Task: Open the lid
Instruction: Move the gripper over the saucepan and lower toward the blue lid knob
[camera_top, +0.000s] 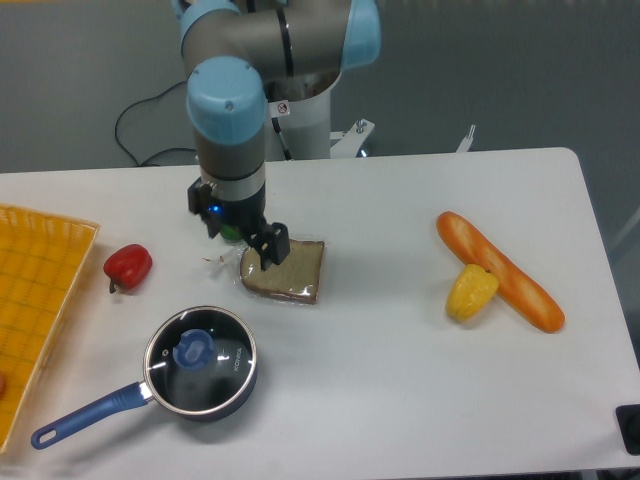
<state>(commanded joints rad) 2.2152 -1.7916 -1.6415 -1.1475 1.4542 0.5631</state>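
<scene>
The lid (195, 350) will come off in one piece and leave the saucepan behind when I lift, because the thin metal rim (202, 309) lies flat on the dark saucepan.
The lid (222, 352) is a clear glass disc with a thin metal rim and a blue knob (192, 350). It lies flat on the dark saucepan (215, 402) at the front left, whose blue handle (85, 415) points to the front left. My gripper (238, 232) points down from the arm, behind the pan and over the left end of a bread slice (290, 270). Its black fingers (270, 245) stand apart on either side of the wrist and hold nothing. It is well clear of the lid.
A red pepper (128, 265) lies left of the gripper. A yellow tray (35, 300) fills the left edge. A baguette (500, 270) and a yellow corn piece (471, 292) lie at the right. A crumpled clear wrapper (215, 262) sits by the bread.
</scene>
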